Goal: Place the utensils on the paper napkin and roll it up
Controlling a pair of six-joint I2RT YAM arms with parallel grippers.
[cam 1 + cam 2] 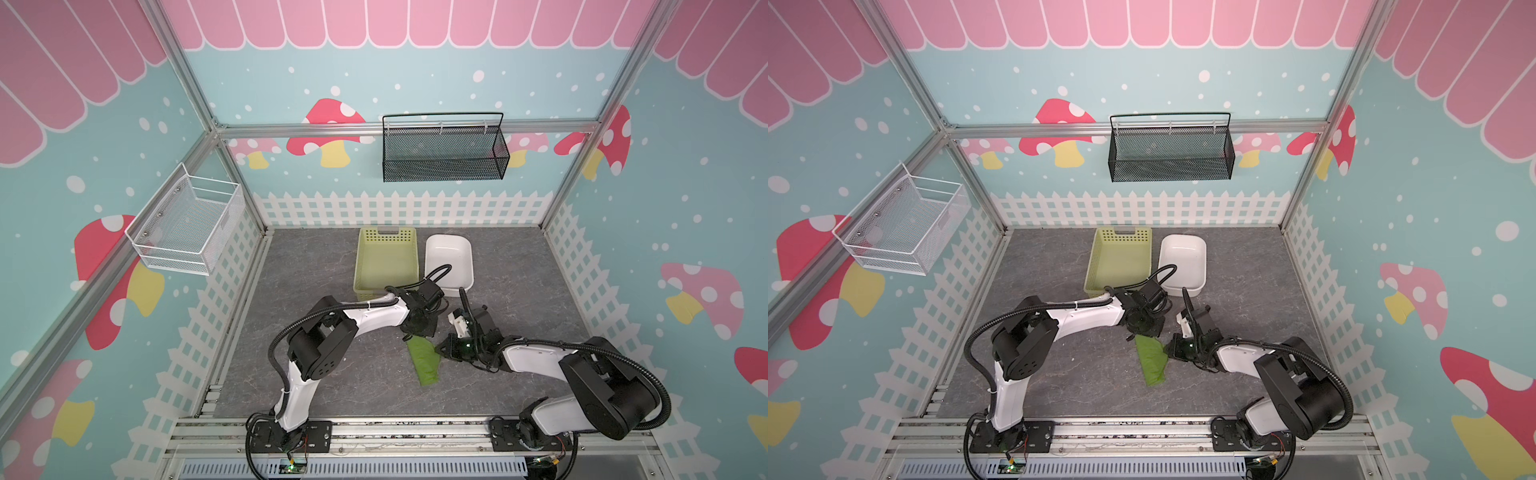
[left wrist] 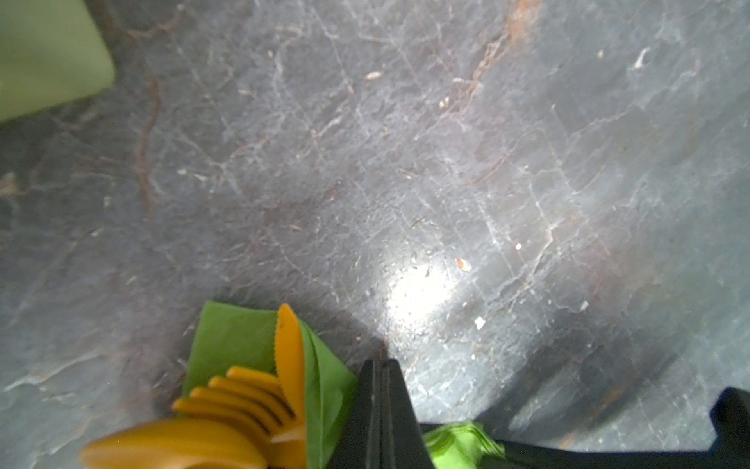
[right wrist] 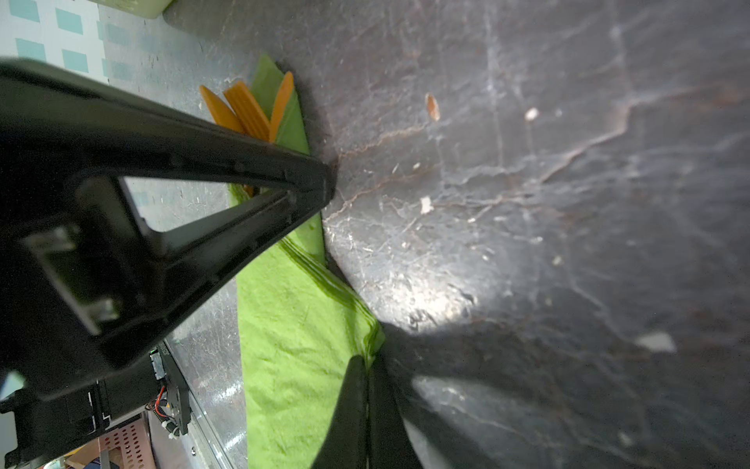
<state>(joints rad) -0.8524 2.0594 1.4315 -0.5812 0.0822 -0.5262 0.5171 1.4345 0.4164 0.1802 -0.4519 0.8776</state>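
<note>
The napkin's layered corner (image 3: 371, 338) is held by my right gripper alone, so next my left gripper returns from the utensils and pushes down on the napkin's folded strip (image 1: 422, 352) before my right gripper moves.
The green paper napkin (image 1: 424, 365) (image 1: 1154, 361) lies folded into a narrow strip on the grey table. In the wrist views the orange utensils stick out of its far end: knife (image 2: 290, 353), fork (image 2: 243, 394) (image 3: 247, 109) and spoon (image 2: 174, 442). In both top views my left arm hides them. My left gripper (image 2: 381, 361) (image 1: 409, 336) is shut, its tips down on the table at the strip's edge near the utensils. My right gripper (image 3: 367, 361) (image 1: 437, 351) is shut at the strip's bunched, layered edge (image 3: 365, 325), which seems pinched between the tips.
A pale yellow-green perforated basket (image 1: 388, 235) and a white dish (image 1: 449, 239) stand behind the arms. A black mesh basket (image 1: 444, 166) hangs on the back wall and a white wire basket (image 1: 187, 224) on the left wall.
</note>
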